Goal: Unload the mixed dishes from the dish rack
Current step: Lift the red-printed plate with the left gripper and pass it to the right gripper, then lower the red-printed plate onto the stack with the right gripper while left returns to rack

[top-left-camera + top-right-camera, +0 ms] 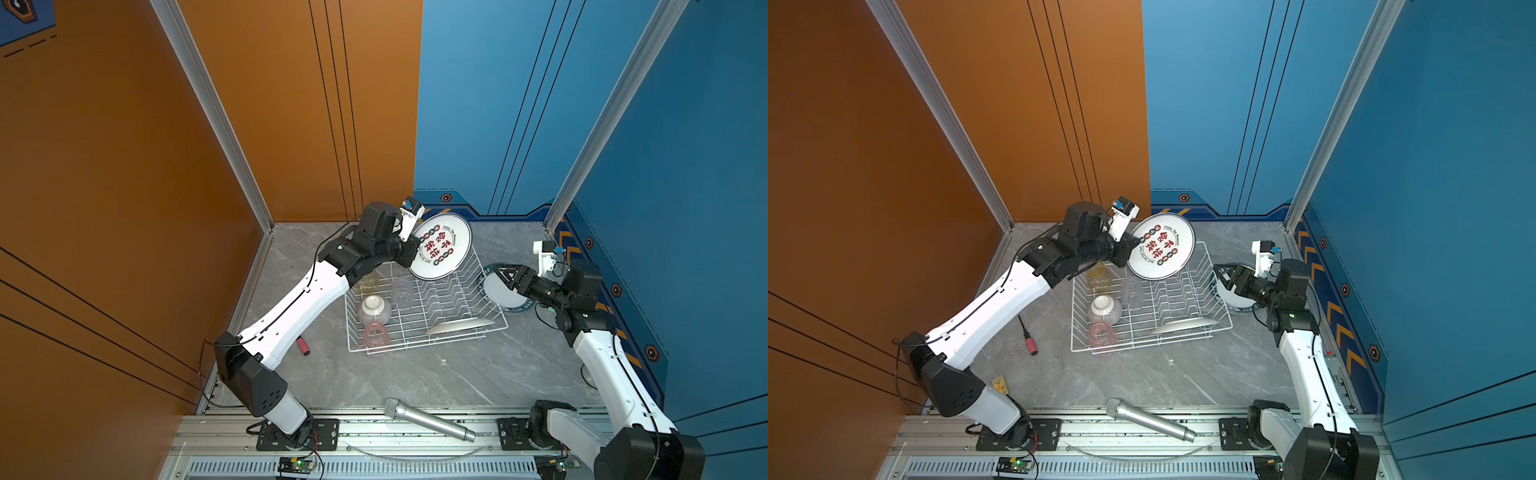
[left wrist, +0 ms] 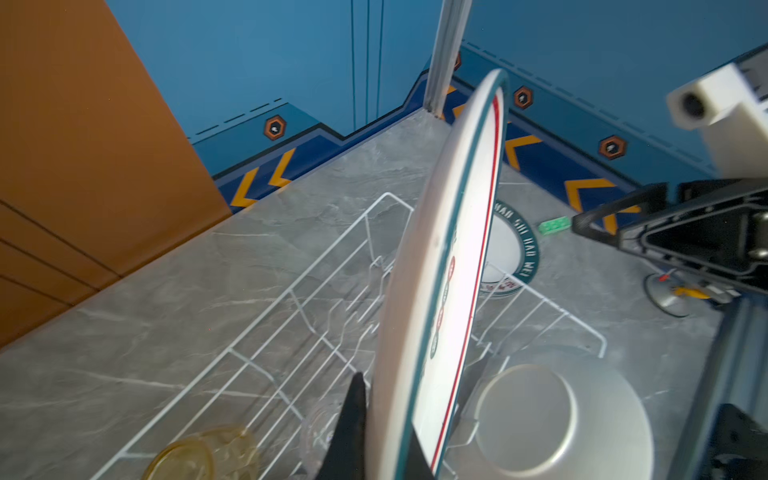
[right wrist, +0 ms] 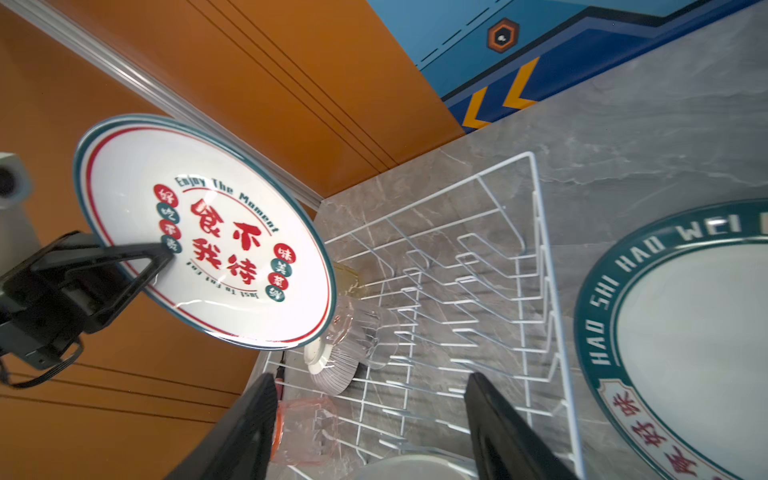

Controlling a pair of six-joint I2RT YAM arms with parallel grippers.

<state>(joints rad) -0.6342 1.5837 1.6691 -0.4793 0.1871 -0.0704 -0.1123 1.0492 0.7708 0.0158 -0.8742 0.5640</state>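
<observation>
The white plate is in my left gripper across the rack from the stack of plates, so my right gripper should grab the plate's free rim and stack it.
My left gripper is shut on the rim of a white plate with red lettering, held tilted above the far end of the dish rack. In the rack are an upturned striped bowl, a pink tumbler, a clear tumbler, a yellow tumbler and one leaning plate. My right gripper hangs open and empty over a stack of plates on the table right of the rack.
A silver microphone lies at the table's front edge. A red-handled screwdriver lies left of the rack under my left arm. Orange and blue walls close in the back and both sides.
</observation>
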